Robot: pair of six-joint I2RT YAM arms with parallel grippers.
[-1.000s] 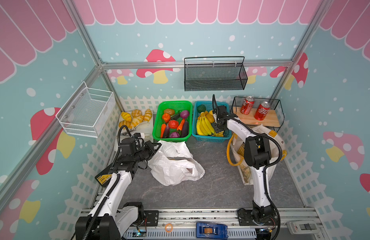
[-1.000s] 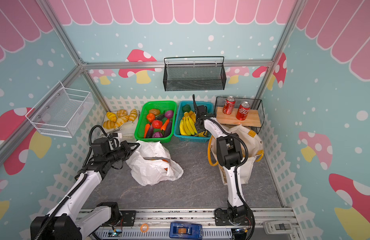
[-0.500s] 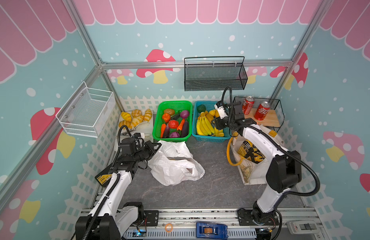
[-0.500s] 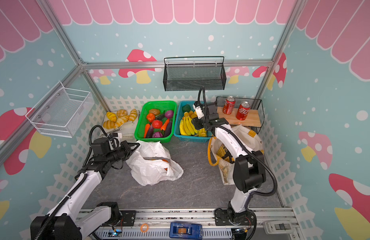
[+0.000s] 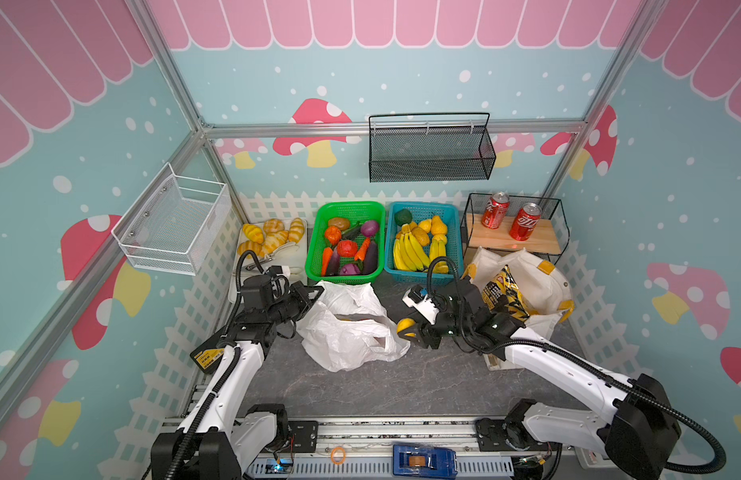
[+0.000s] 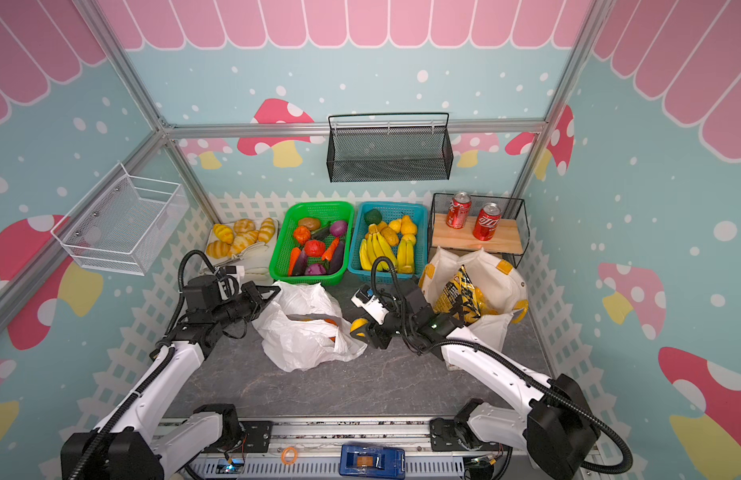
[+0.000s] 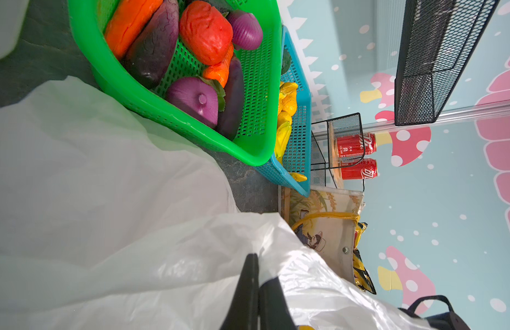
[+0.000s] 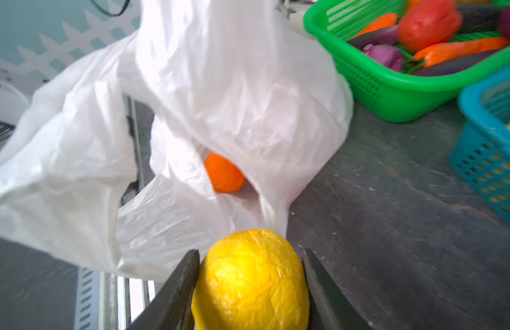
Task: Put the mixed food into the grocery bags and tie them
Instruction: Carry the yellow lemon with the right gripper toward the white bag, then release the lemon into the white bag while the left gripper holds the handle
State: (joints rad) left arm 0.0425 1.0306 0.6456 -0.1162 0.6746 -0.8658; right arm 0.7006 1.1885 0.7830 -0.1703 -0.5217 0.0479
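Note:
I see the white bag's opening [image 6: 340, 327] facing the yellow fruit, so I should keep my right gripper going into the white bag and let go above the orange fruit [image 8: 222, 173].
The white plastic grocery bag [image 5: 348, 332] [image 6: 306, 332] lies crumpled mid-table with its mouth open to the right. My left gripper [image 5: 314, 291] [image 7: 258, 264] is shut on the bag's upper left edge and holds it up. An orange fruit [image 8: 223, 173] lies inside the bag. My right gripper [image 5: 408, 330] [image 8: 251, 254] is shut on a yellow fruit [image 8: 251, 283] [image 6: 359, 325] just outside the bag's mouth. The cream cloth tote [image 5: 539, 274] [image 6: 499, 272] stands at the right behind that arm. A yellow-and-black snack packet [image 5: 503, 293] sticks out of it.
Behind the bag stand a green basket [image 5: 312, 245] of vegetables and a blue basket [image 5: 422, 205] of bananas and yellow fruit. Bread rolls [image 5: 269, 239] lie at the back left. Red soda cans [image 5: 496, 210] sit on a wire shelf at the back right.
My right arm has swung from the blue basket at the back down to the white bag's mouth, carrying the yellow fruit. The left gripper and bag have stayed put.

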